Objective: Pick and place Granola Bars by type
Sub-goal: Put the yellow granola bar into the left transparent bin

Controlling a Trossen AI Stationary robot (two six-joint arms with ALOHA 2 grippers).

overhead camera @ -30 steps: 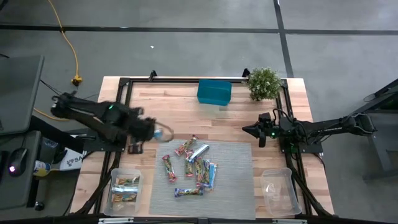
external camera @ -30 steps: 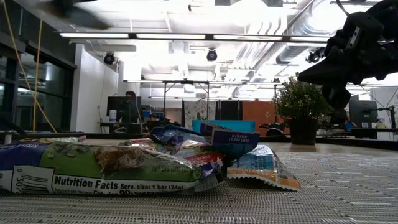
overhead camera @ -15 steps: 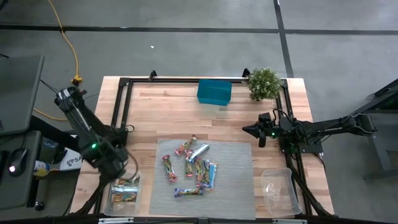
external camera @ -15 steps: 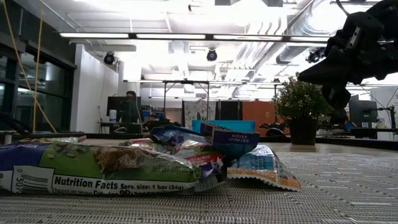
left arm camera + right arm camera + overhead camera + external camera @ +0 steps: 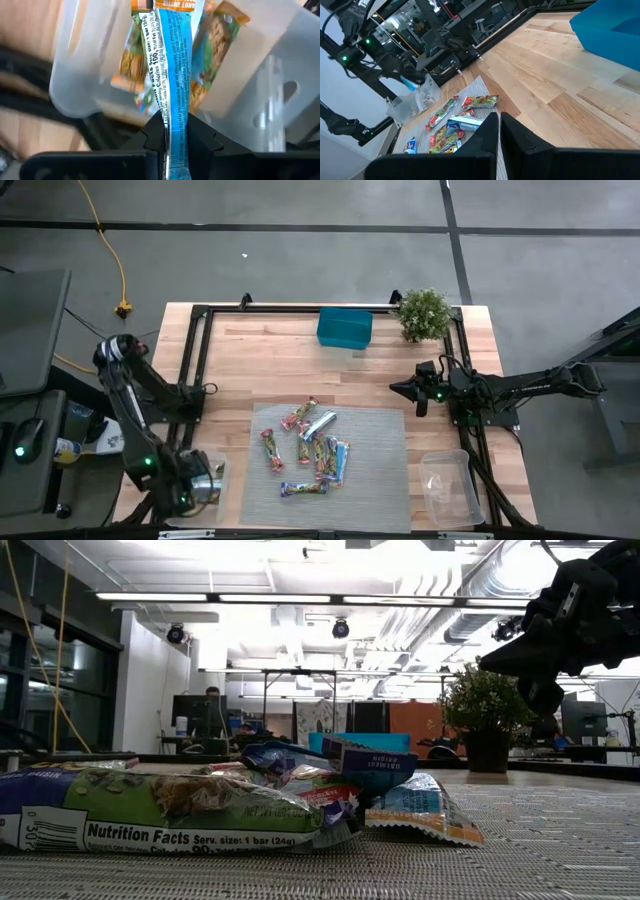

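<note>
My left gripper is holding the light blue bar, and the light blue bar's orange end matches the orange and green bars. My left gripper keeps going over the clear tub and lets go there.
Several granola bars lie loose on the grey mat; in the low view they fill the foreground. My left gripper is at the table's near left corner, pointing down over the left clear tub, and is shut on a light blue bar. The tub holds orange and green bars. My right gripper waits shut above the wood at the right, touching nothing. My left gripper pinches the light blue bar between its two fingers, by the wrapper's long side edges near its upper end. The fingers come from above, pointing down. The bar hangs lengthwise below them, its lower end over the bars in the tub.
A teal box and a small potted plant stand at the far edge. A second clear tub sits at the near right. Black frame rails run along the table's sides.
My left gripper has swung from the mat's far left corner toward the table's near left corner and come down over the left tub, rolling its wrist on the way. The light blue bar has travelled with it, still pinched.
</note>
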